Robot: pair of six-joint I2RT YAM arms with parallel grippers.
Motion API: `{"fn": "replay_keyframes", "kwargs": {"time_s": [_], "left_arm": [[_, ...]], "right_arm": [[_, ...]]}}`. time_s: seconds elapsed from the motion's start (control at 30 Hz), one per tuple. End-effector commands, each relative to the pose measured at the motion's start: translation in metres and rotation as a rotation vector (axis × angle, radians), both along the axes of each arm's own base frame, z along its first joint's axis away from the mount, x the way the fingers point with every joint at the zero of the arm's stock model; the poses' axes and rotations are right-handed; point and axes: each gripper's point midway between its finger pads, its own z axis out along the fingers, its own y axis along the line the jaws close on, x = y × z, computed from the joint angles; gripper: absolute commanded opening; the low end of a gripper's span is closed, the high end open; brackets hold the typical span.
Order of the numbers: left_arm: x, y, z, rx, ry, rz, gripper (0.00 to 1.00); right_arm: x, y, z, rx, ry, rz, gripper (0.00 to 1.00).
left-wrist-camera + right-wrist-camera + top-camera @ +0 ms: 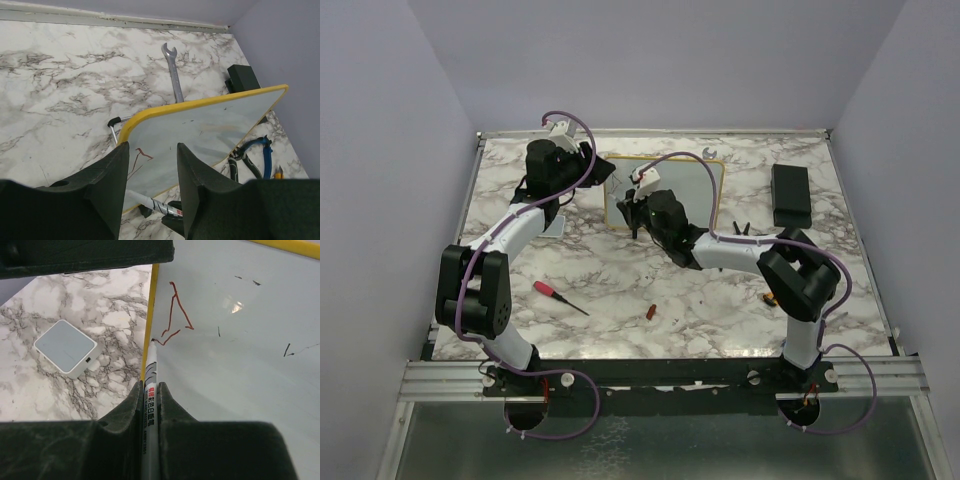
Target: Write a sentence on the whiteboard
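My right gripper should lift the marker and keep drawing from the long red stroke's lower end [191, 328], because the marker's tip [153, 341] is near the yellow frame.
The whiteboard [680, 185], pale with a yellow frame, lies at the back middle of the marble table. My right gripper [149, 387] is shut on a white marker [150, 375], whose tip touches the board just inside its left frame. From the tip runs a thin, angular set of red strokes [175, 315]; no readable sentence shows. My left gripper [151, 147] is open over the board's far left corner [131, 125], its fingers [117, 170] apart and nothing between them. The marker [160, 205] passes beneath them. Contact with the board cannot be told.
A grey square pad [66, 347] lies left of the board. A wrench [172, 70] lies behind it and a black box [791, 194] at the right. Blue-handled pliers [257, 155] lie by the board's right edge. A red-handled screwdriver [558, 295] and a red cap [650, 312] lie nearer the front.
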Motion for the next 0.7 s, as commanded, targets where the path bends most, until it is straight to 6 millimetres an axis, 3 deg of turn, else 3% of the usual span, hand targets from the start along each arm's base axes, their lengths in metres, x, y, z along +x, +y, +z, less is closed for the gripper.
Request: {"fn": "replay_keyframes", "kwargs": {"time_s": [0.0, 0.17, 0.3, 0.47, 0.67], "left_arm": [[-0.006, -0.003, 0.019, 0.002, -0.052, -0.024, 0.45], [-0.008, 0.0, 0.022, 0.014, -0.059, -0.011, 0.5], [-0.009, 0.003, 0.024, 0.025, -0.065, 0.0, 0.62], [-0.014, 0.008, 0.026, 0.045, -0.066, 0.02, 0.75], [-0.022, 0.014, 0.025, 0.051, -0.057, 0.036, 0.78]], "right_arm": [[-0.018, 0.002, 0.02, 0.016, -0.023, 0.055, 0.01], [-0.038, -0.01, 0.043, 0.058, -0.037, 0.072, 0.01], [-0.04, -0.026, 0.052, 0.051, -0.024, 0.013, 0.01], [-0.044, -0.039, 0.062, 0.046, -0.027, -0.012, 0.01], [-0.043, -0.048, 0.061, 0.027, -0.027, -0.031, 0.01]]}}
